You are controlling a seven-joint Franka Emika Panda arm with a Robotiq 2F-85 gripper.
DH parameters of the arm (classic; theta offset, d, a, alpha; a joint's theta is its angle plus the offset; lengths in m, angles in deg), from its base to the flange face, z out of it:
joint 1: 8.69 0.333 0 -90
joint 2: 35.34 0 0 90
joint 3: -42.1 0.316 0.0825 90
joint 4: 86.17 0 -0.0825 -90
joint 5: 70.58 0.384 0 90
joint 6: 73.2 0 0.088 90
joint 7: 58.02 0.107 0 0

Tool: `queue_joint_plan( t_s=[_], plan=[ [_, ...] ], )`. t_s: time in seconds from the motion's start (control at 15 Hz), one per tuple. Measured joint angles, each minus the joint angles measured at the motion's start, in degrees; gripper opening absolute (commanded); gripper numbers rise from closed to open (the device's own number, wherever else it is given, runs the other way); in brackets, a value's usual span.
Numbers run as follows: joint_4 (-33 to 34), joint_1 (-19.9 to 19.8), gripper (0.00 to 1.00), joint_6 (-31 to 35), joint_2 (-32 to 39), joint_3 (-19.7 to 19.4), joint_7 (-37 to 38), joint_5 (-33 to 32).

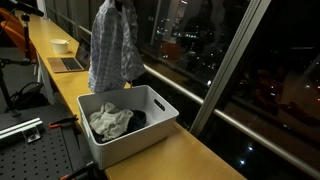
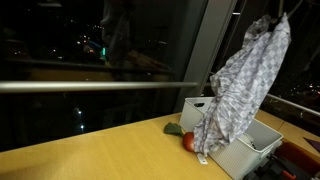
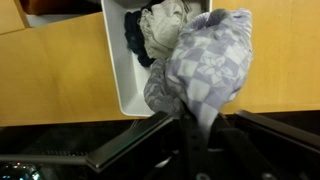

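Observation:
The robot's gripper should bring the shirt back above the crumpled clothes [image 1: 114,122] before it opens, because the shirt's lower end [image 2: 206,147] is hanging outside the white bin.
My gripper [image 3: 198,128] is shut on a grey-and-white checked shirt [image 3: 205,65] and holds it up high so it hangs down full length. In both exterior views the shirt [image 1: 112,45] [image 2: 240,85] dangles at one end of a white plastic bin [image 1: 150,125] [image 2: 255,145]. The bin [image 3: 118,60] holds crumpled light and dark clothes [image 1: 112,122] [image 3: 155,30]. The gripper itself is at the top edge of an exterior view [image 1: 120,4], mostly hidden by the cloth.
The bin stands on a long wooden counter [image 1: 190,155] along a dark window. A red and green object [image 2: 186,140] lies by the bin. A laptop [image 1: 68,63] and a bowl [image 1: 60,45] sit farther along. A perforated metal board [image 1: 30,150] lies beside the counter.

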Motion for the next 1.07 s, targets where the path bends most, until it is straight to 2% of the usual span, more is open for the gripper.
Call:
queue_joint_plan(
  t_s=[0.27,0.53,0.8,1.07],
  plan=[
    [7.08,-5.59,0.01,-10.78,-4.52,-1.04,-2.51,-1.51],
    [18.21,-9.98,0.01,-19.84,-3.92,-3.33,-7.94,-2.77],
    [26.23,-11.41,0.01,-23.35,0.14,-3.94,-9.85,-3.14],
    [29.15,-10.71,0.01,-23.57,4.82,-3.11,-9.71,-3.06]
  ],
)
